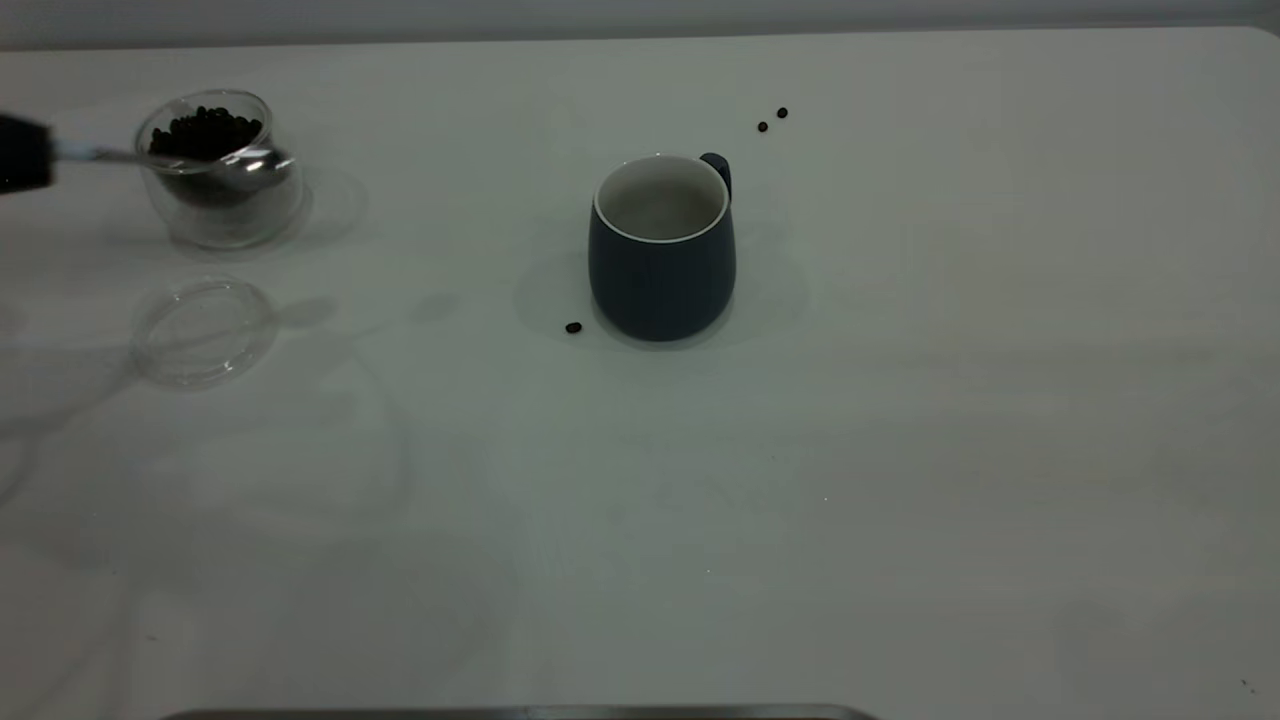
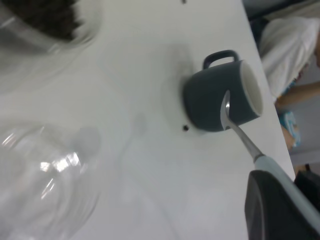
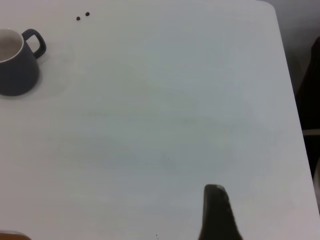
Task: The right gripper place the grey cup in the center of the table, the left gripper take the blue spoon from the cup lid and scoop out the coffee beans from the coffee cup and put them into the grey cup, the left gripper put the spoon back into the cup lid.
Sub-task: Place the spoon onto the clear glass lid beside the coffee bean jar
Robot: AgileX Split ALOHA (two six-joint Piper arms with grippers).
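My left gripper should keep going toward the lid and release the spoon there, since the blue spoon's bowl [image 1: 259,169] is empty and the cup lid [image 1: 204,335] lies clear.
The grey cup [image 1: 662,262] stands upright near the middle of the table [image 1: 900,420], its inside pale; it also shows in the wrist views [image 2: 220,100] [image 3: 15,70]. At the far left, my left gripper [image 1: 20,152] [image 2: 272,181] is shut on the pale handle of the blue spoon [image 1: 180,160] [image 2: 240,134]. The spoon's shiny bowl hangs at the near right rim of the coffee cup [image 1: 222,205], which holds coffee beans [image 1: 205,132] [image 2: 47,17]. The cup lid [image 1: 203,330] [image 2: 42,185] lies flat in front of the coffee cup with nothing on it. One dark finger [image 3: 217,212] of my right gripper shows only in its wrist view, well off from the grey cup.
Loose beans lie on the table: one [image 1: 573,327] at the grey cup's front left, two [image 1: 771,120] behind its handle. A person in white [image 2: 287,50] sits past the table's edge in the left wrist view. A grey strip [image 1: 520,713] runs along the near edge.
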